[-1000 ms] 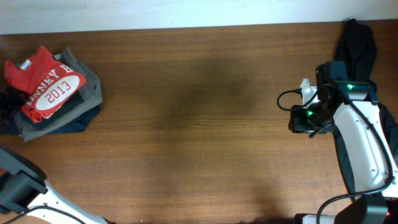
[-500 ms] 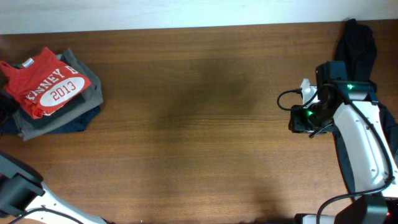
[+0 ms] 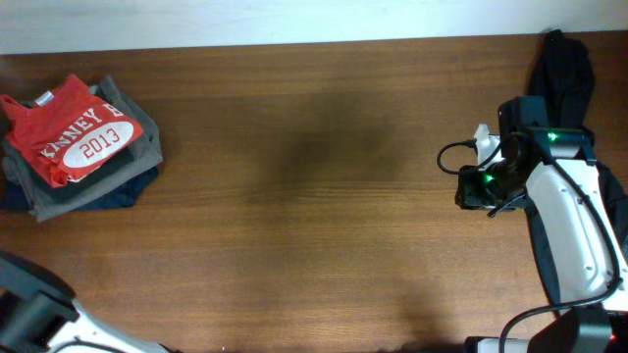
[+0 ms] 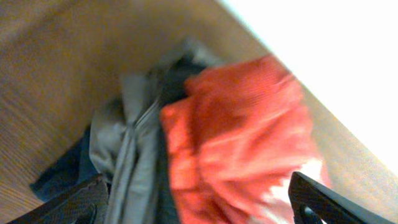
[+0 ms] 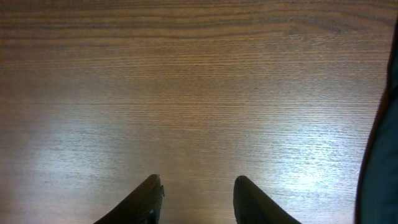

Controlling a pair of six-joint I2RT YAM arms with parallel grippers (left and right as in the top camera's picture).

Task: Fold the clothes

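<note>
The red-orange T-shirt's near edge point(image 3: 54, 179) is rumpled on the grey garment, so the robot's left gripper should return and make that edge point(image 3: 39, 162) straight before it leaves the stack.
The red-orange T-shirt point(image 3: 74, 137) with "2013" in a white oval lies folded on top of a stack at the table's far left. In the blurred left wrist view the shirt point(image 4: 242, 137) fills the middle. My left gripper point(image 4: 198, 186) is open, its fingers wide apart just above the stack and holding nothing. The limp black garment point(image 3: 561, 69) lies crumpled at the back right and shows at the right wrist view's edge point(image 5: 382, 155). My right gripper point(image 5: 196, 196) is only part open and empty over bare wood, left of the black garment.
Under the red shirt are a folded grey garment point(image 3: 137, 132) and a dark blue one point(image 3: 118, 194); the grey one also shows in the left wrist view point(image 4: 130, 143). The right arm point(image 3: 564, 226) stands along the right edge. The left arm point(image 3: 34, 309) is at the bottom left corner.
The left gripper has drawn away from the stack's left side and out of the overhead view. The red shirt has settled flatter on the stack. The right arm has not moved.
</note>
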